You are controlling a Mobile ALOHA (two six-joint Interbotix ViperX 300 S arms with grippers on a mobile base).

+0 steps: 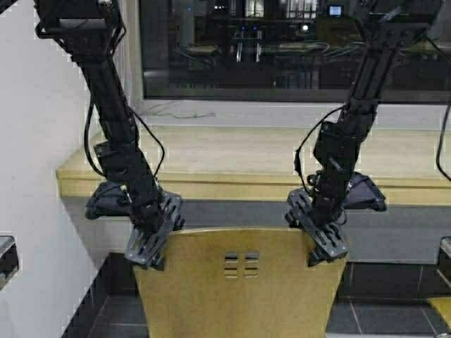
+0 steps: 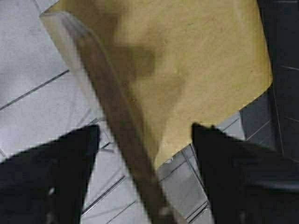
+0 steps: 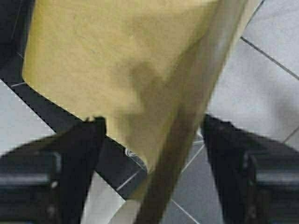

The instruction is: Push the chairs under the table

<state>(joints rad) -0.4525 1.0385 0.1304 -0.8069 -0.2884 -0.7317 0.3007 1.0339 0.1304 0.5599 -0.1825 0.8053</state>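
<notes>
The chair will slide in until its backrest gets near the table's edge when the robot pushes it, because the space under the table is open.
One mustard-yellow chair stands in front of me, its backrest with four square holes at the bottom centre of the high view. The pale-yellow table runs across just beyond it. My left gripper is open and straddles the backrest's top left corner. My right gripper is open and straddles the top right corner. In the left wrist view the backrest edge runs between my open gripper's fingers, with the seat below. The right wrist view shows the same: the edge inside my open gripper.
A white wall stands close on the left. A dark window sits behind the table. The corner of another yellow seat shows at the bottom right. Grey floor tiles lie under the chair.
</notes>
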